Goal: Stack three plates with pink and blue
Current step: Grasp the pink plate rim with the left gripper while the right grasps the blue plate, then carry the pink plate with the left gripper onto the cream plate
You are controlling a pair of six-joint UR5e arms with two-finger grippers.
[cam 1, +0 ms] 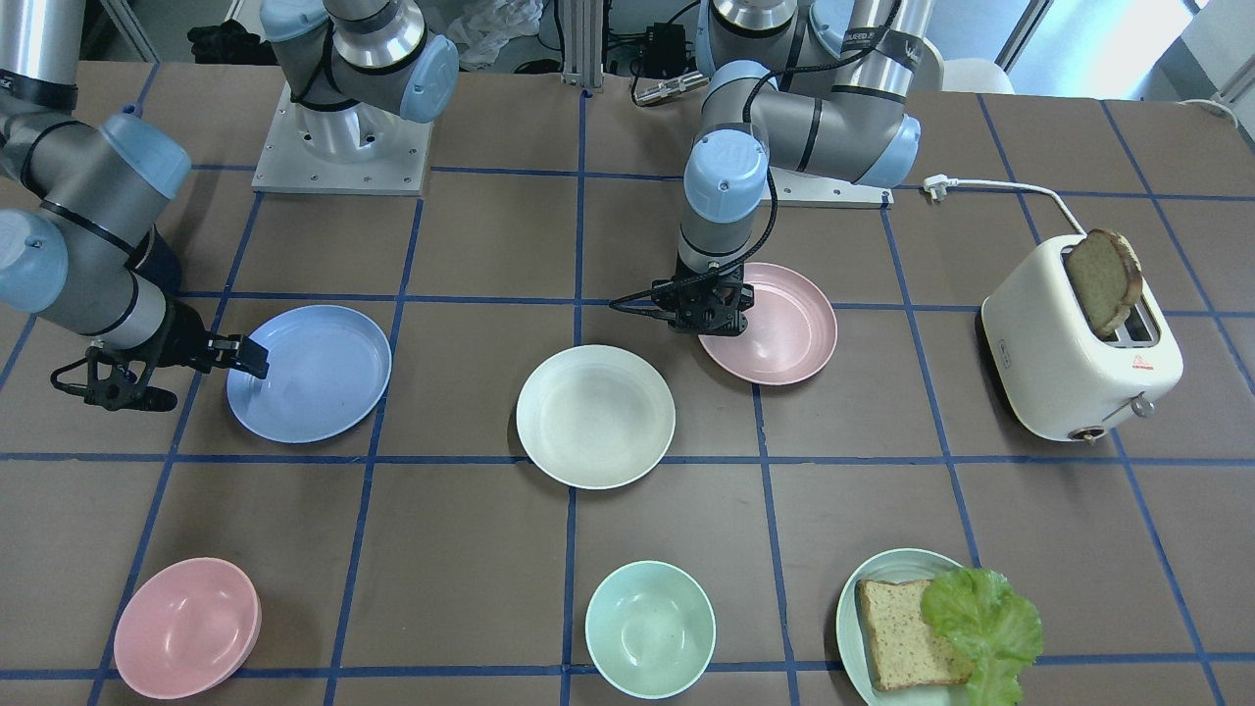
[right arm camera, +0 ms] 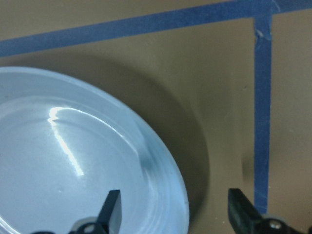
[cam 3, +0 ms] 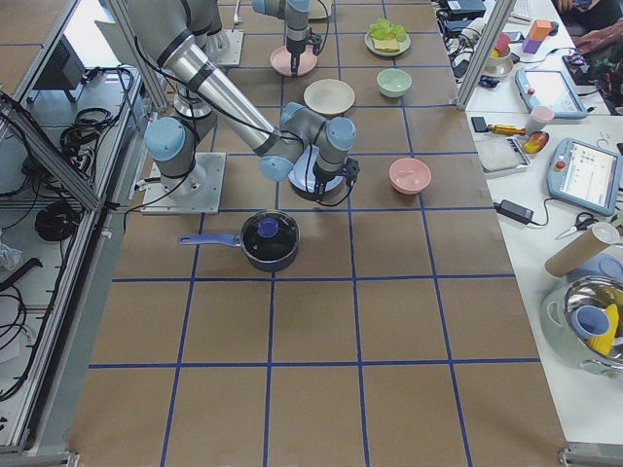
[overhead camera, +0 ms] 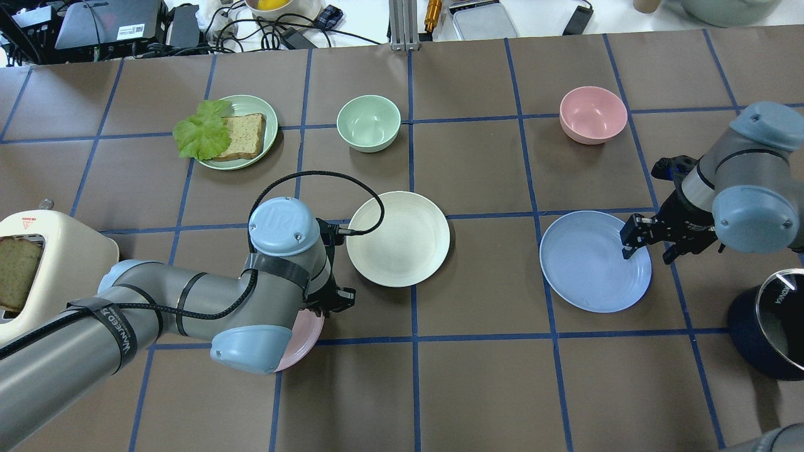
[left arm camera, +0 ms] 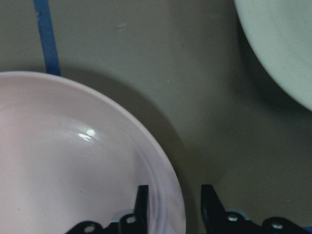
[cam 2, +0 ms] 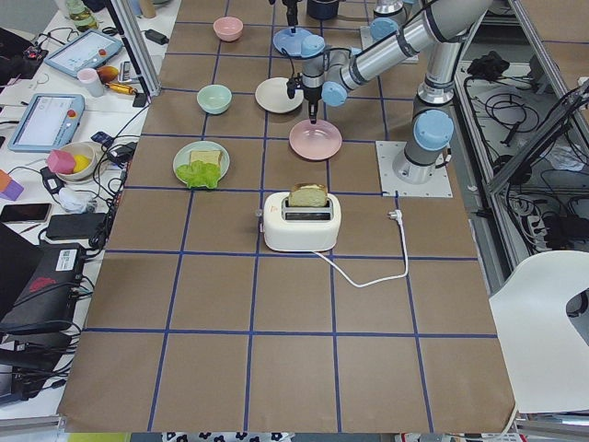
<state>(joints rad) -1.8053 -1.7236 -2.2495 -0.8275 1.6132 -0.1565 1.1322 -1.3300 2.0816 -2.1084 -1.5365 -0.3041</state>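
The blue plate (cam 1: 310, 373) looks just as wide as the cream-white plate (cam 1: 596, 417). The blue plate should therefore nest flush and cover the stack when I lower it.
The cream-white plate (cam 1: 595, 417) lies at the table's middle. The dusty pink plate (cam 1: 784, 324) lies beside it on my left arm's side, and the light blue plate (cam 1: 314, 378) on my right arm's side. All three lie apart, flat on the table. My left gripper (cam 1: 711, 319) points down over the pink plate's rim. In the left wrist view its fingers (left arm camera: 142, 204) straddle that rim (left arm camera: 73, 161) with a gap, open. My right gripper (overhead camera: 641, 242) is open. Its fingers (right arm camera: 111, 212) straddle the blue plate's rim (right arm camera: 58, 161).
A white toaster (cam 1: 1079, 343) with a bread slice stands beyond the pink plate. A pale green plate (cam 1: 851, 598) holds bread and lettuce. A pink bowl (cam 1: 186, 628) and a mint bowl (cam 1: 650, 628) sit along the far side. A dark pot (overhead camera: 772, 326) stands near my right arm.
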